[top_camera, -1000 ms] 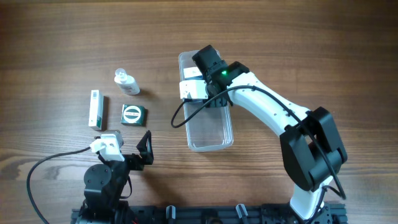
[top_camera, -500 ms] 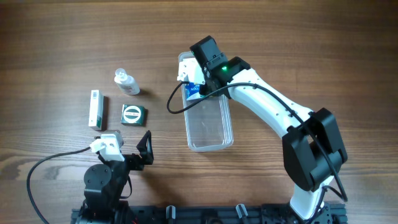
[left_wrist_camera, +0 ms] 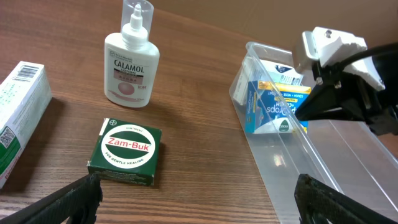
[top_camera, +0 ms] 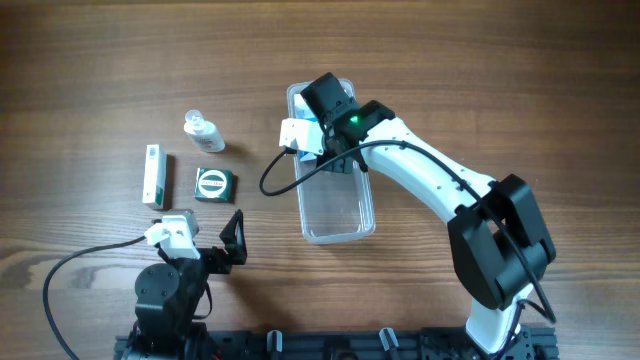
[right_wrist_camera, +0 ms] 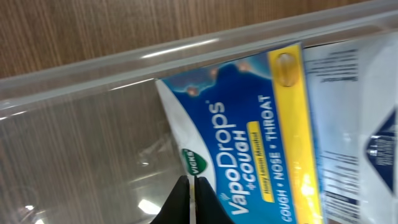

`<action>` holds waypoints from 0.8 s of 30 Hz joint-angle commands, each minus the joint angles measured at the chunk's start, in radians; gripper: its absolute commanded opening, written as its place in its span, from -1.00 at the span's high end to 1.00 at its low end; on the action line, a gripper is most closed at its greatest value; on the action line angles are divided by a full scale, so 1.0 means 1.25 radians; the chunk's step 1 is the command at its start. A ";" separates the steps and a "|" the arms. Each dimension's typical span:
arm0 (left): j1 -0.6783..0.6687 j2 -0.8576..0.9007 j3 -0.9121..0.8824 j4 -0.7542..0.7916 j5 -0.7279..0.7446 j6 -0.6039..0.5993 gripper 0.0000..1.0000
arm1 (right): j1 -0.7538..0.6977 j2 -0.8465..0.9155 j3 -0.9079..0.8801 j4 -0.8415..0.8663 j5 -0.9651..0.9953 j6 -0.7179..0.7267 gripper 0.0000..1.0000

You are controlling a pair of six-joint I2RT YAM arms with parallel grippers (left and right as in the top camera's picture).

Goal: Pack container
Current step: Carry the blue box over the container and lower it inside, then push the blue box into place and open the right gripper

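My right gripper should push the clear plastic container (top_camera: 336, 212) gently back straighter from inside before rising out, because the container sits slightly crooked on the table.
The long clear plastic container (top_camera: 340, 234) lies in the middle of the table; it also shows in the left wrist view (left_wrist_camera: 348, 162) and the right wrist view (right_wrist_camera: 93, 74). My right gripper (top_camera: 320, 134) is inside its far end. Its jaws (right_wrist_camera: 188, 186) are shut and empty at the edge of a blue and yellow VapoDrops packet (right_wrist_camera: 249, 130). The packet (left_wrist_camera: 277, 106) stands upright against the far end, next to a white and blue box (left_wrist_camera: 277, 67). My left gripper (top_camera: 205, 230) is open and empty near the front edge, its fingers wide apart (left_wrist_camera: 199, 199).
A Calamol bottle with a white cap (top_camera: 203, 131) (left_wrist_camera: 130, 65), a green Zam-Buk box (top_camera: 214, 184) (left_wrist_camera: 126, 152) and a long white and green box (top_camera: 153, 174) (left_wrist_camera: 18, 118) lie left of the container. The near half of the container holds nothing.
My right gripper has moved a little toward the container's far end and back again. The left arm has not moved.
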 commanded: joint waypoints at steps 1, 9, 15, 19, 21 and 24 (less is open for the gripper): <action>0.005 -0.006 -0.001 0.002 0.004 0.019 -0.99 | 0.003 0.034 -0.012 -0.013 -0.036 0.023 0.92; 0.005 -0.006 -0.001 0.002 0.004 0.019 -0.99 | 0.003 0.061 -0.012 -0.032 -0.111 0.034 0.91; 0.005 -0.006 -0.001 0.003 0.004 0.019 -1.00 | 0.003 0.128 -0.012 0.016 -0.040 0.038 0.92; 0.005 -0.006 -0.001 0.003 0.004 0.019 -1.00 | 0.001 0.139 -0.012 0.085 0.078 0.115 0.91; 0.005 -0.006 -0.001 0.002 0.004 0.019 -0.99 | 0.001 0.138 -0.012 0.133 0.124 0.149 0.92; 0.005 -0.006 -0.001 0.002 0.004 0.019 -0.99 | 0.001 0.138 -0.012 0.181 0.136 0.168 0.92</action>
